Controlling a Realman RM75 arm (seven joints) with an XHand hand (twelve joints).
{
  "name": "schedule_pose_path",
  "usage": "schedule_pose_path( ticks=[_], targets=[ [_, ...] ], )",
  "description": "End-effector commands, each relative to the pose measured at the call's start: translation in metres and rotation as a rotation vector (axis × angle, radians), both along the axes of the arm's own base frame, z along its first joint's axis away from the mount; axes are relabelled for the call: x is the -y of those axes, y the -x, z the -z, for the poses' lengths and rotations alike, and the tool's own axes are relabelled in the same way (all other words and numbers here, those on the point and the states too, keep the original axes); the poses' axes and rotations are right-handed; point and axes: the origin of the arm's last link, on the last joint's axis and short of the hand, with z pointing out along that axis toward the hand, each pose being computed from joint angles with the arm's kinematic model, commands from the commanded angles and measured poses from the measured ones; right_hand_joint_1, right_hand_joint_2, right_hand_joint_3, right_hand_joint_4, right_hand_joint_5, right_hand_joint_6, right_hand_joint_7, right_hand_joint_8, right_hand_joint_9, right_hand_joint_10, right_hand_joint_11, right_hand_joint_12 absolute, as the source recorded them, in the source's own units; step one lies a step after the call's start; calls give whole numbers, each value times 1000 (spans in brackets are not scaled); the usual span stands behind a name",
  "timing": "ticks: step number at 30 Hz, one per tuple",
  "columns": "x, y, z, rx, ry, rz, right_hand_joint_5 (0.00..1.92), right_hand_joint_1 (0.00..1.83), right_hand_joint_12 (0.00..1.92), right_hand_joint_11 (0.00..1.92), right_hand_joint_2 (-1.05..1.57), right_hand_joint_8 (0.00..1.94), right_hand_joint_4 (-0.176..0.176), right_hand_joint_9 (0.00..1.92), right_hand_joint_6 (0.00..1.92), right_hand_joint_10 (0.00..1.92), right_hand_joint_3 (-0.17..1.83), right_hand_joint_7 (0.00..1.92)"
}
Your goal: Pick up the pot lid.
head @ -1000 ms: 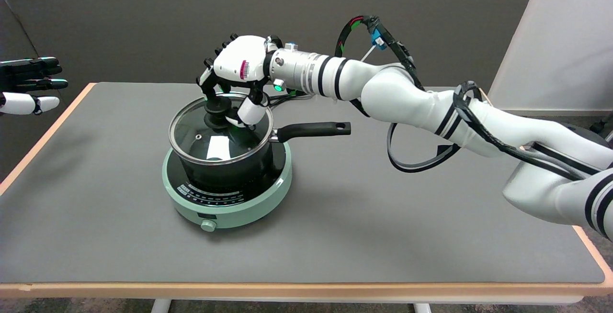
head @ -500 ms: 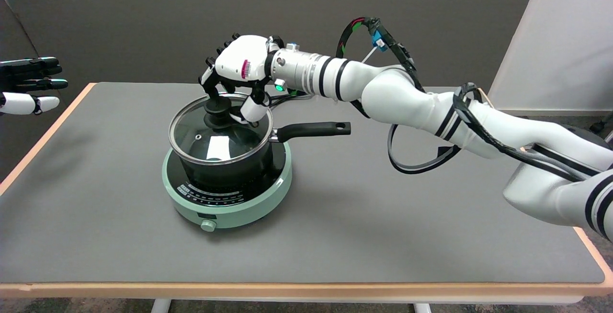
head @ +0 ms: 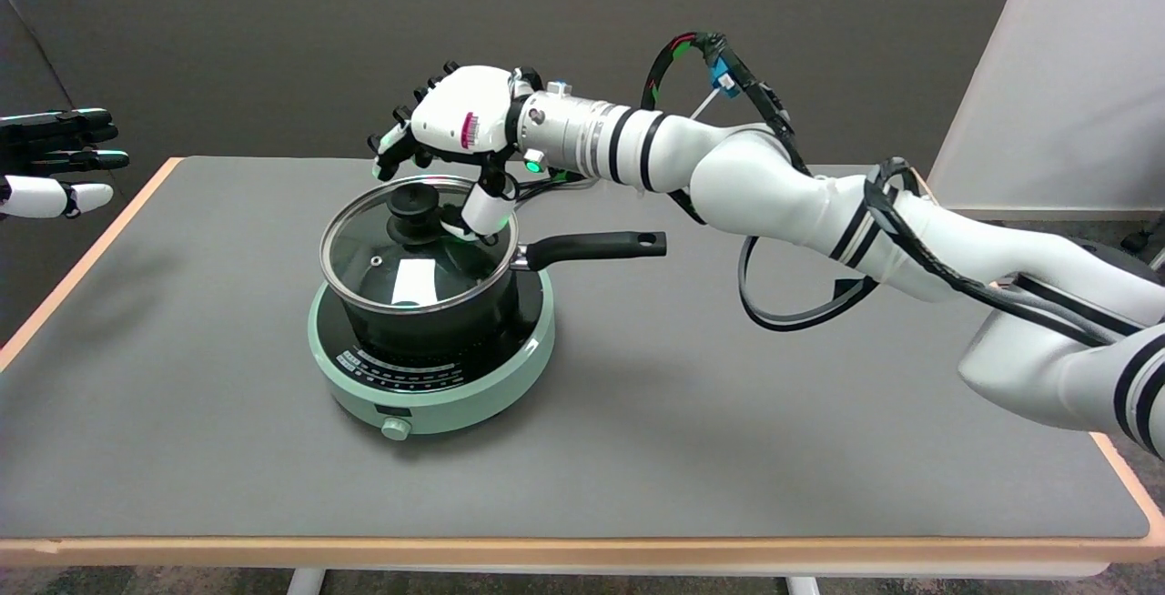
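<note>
The glass pot lid [head: 463, 267] shows only plain black through it. I expect to find an empty black pot [head: 420, 331] when I lift the lid.
A glass pot lid [head: 400, 272] with a metal rim and a black knob [head: 414, 211] lies on a black pot [head: 437, 322]. The pot stands on a mint-green induction cooker [head: 473, 386] on the left half of the table. My right hand [head: 450, 136] hovers just above and behind the knob. Its fingers [head: 390, 142] are raised and spread, clear of the knob. Its thumb [head: 482, 208] hangs down just right of the knob, and I cannot tell whether it touches. Nothing is held in the hand.
The pot's long black handle [head: 596, 246] points right, under my forearm. The idle left hand [head: 55, 163] hangs in the air at the far left. The grey table [head: 728, 431] has a wooden edge all round.
The fingers that reached down around the knob have lifted off it and spread out to the upper left. The hand has not risen. The lid and the pot have not moved.
</note>
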Motion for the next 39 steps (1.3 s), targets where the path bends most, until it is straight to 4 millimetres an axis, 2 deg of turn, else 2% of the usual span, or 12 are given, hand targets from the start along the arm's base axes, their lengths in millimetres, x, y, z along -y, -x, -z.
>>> schedule_pose_path(
  ticks=[1, 8, 18, 31, 39],
  targets=[
    [-9, -6, 2, -8, -31, -6, 534, 936, 967, 491, 555, 307, 168, 792, 243, 685, 981, 767],
    [-22, -11, 9, 10, -66, -20, 527, 920, 968, 490, 550, 304, 166, 788, 239, 679, 980, 762],
    [-26, -11, 20, 27, -90, -16, 529, 915, 972, 491, 550, 307, 167, 789, 241, 681, 977, 764],
    [-13, 0, 26, 25, -68, 23, 547, 907, 978, 492, 556, 315, 172, 791, 259, 681, 971, 776],
    [-11, 0, 26, 20, -65, 26, 576, 947, 993, 487, 556, 304, 176, 800, 270, 666, 934, 785]
  ],
)
